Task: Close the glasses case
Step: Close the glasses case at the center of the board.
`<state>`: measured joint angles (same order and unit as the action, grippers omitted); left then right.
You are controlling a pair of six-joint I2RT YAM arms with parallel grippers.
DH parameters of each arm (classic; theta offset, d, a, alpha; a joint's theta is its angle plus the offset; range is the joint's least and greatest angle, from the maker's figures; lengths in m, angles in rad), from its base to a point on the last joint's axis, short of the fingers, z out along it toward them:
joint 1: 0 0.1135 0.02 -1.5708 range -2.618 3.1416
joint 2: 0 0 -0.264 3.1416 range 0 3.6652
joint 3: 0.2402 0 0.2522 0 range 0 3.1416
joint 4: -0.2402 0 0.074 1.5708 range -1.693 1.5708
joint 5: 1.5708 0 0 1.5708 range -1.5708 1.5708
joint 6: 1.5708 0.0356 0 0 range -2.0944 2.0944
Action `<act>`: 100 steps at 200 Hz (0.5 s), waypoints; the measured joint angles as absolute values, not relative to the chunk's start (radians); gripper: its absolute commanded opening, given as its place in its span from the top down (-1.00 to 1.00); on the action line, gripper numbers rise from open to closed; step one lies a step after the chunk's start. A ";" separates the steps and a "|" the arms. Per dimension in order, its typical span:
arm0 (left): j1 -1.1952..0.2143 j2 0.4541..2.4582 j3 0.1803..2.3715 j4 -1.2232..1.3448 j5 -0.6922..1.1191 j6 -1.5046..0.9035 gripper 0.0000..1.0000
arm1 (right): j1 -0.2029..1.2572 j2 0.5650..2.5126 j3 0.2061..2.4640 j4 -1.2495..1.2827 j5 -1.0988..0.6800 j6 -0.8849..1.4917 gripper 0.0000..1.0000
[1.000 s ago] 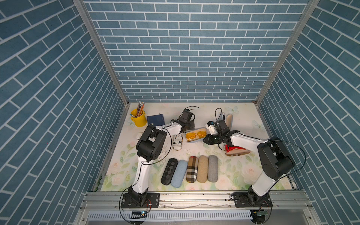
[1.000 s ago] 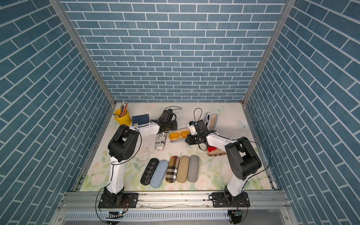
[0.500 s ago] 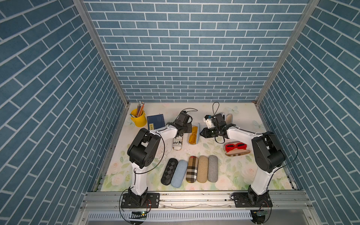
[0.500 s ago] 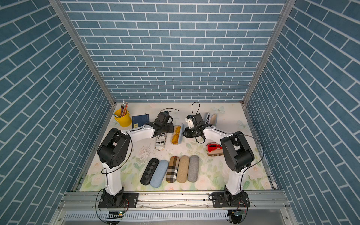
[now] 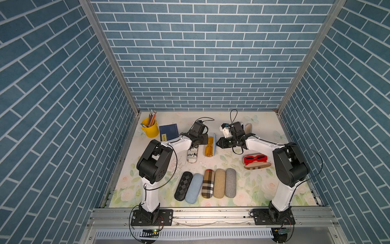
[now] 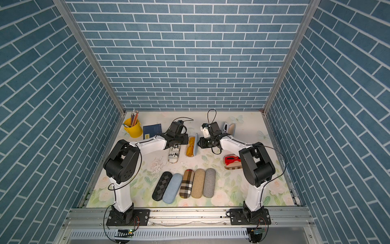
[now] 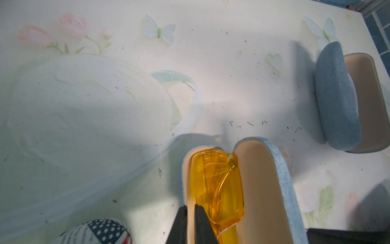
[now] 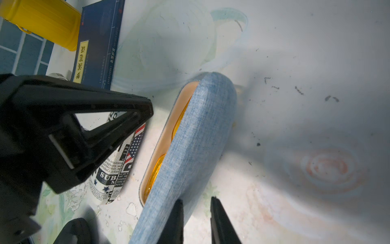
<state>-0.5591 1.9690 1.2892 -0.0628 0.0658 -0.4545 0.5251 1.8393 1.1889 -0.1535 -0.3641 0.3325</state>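
Note:
The lid is standing almost upright and my left gripper is at the tray's outer rim, so next my right gripper pushes the lid's denim back toward the tray.
The glasses case is light blue denim and lies lengthwise at mid-table with yellow glasses in its tray. Its lid stands nearly upright on the hinge, so the case is half open. My left gripper is shut on the tray's outer rim, on the side away from the lid; in both top views it sits at the case's left side. My right gripper is on the lid's far side, its jaws slightly apart with only table between them. One of its fingers rests against the lid's denim back.
A newspaper-print case lies just left of the case. A yellow pencil cup and a blue book stand at the back left. Several closed cases line the front. Open cases with red glasses and with white ones lie right.
A second ago the case lay crosswise with its lid flat. It has been turned lengthwise and the lid raised upright. My right gripper shifted back, and the left jaws closed a little more.

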 measured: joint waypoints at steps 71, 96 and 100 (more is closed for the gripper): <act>-0.568 2.035 1.293 -0.092 0.065 -0.451 0.85 | 0.525 1.840 1.190 -0.155 -0.378 0.332 0.53; -0.568 2.035 1.293 -0.085 0.064 -0.452 0.85 | 0.531 1.840 1.190 -0.152 -0.395 0.333 0.52; -0.568 2.035 1.292 -0.085 0.065 -0.452 0.85 | 0.533 1.840 1.190 -0.150 -0.399 0.333 0.52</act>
<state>-0.5682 2.0350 1.2922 -0.0849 0.0647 -0.4519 0.5327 1.8397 1.1904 -0.1497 -0.3992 0.3328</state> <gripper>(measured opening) 0.077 0.236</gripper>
